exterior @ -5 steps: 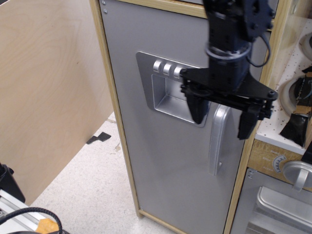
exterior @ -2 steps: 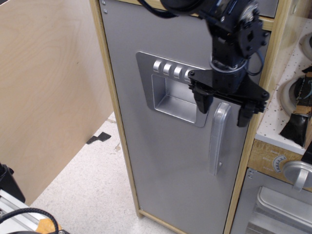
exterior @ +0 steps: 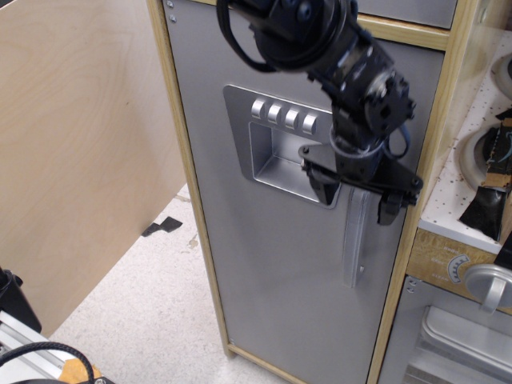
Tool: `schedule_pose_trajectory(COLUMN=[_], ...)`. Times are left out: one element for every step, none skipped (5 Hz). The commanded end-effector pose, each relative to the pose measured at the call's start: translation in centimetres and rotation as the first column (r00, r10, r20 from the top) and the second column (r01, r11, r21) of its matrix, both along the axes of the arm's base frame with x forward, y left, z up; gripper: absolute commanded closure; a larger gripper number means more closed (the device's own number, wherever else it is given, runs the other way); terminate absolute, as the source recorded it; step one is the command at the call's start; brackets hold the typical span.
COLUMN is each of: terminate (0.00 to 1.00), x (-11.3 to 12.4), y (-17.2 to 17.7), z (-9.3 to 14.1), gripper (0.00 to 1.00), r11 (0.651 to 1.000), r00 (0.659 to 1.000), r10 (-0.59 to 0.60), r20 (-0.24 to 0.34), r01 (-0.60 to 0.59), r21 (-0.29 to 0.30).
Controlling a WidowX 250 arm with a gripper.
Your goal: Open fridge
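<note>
My gripper is about to pull the grey door (exterior: 292, 260). The door will swing out about its edge across from the handle, because screws (exterior: 171, 11) show at the door's top corner there.
The fridge (exterior: 264, 264) is a tall light-wood cabinet with a flat grey door, shut. A recessed silver dispenser panel (exterior: 276, 152) with four buttons sits in the door's upper part. A silver vertical bar handle (exterior: 354, 240) runs down the door's right side. My black gripper (exterior: 358, 196) is open and sits over the top end of the handle, one finger (exterior: 326, 190) to its left and the other finger (exterior: 390, 208) to its right. The handle's top is hidden behind the gripper.
A plywood panel (exterior: 80, 144) stands to the left. The silver oven door (exterior: 460, 344) with a round knob (exterior: 458, 266) is at the lower right. A white pegboard shelf (exterior: 480, 184) with black items is at the right. Speckled floor (exterior: 152, 320) lies below.
My gripper has moved closer to the door and slightly left and down, from in front of the handle's top to straddling it. The door has not moved.
</note>
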State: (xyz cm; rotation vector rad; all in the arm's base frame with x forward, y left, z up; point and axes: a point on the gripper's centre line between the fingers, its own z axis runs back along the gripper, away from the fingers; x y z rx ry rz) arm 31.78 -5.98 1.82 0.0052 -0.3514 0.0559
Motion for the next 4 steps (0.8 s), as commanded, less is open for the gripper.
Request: schedule_pose_trajectory(terminate=[0.00,0.00,0.00,0.00], x=[0.80,0.86,1.03,1.17], y=[0.13,0.28,0.49,0.44], z=[0.54,0.77,0.64,0.37], gripper=[0.00,0.00,0.00,1.00], r11=[1.000,1.000,1.000,1.000], r00=[0.996,0.995,0.996,0.995], r10=[0.015,0.004,0.000,0.006], r20=[0.093,0.103,0.087,0.099], r01=[-0.016,-0.005,0.000,-0.005], r21=[0.006,0.013,-0.002,-0.006])
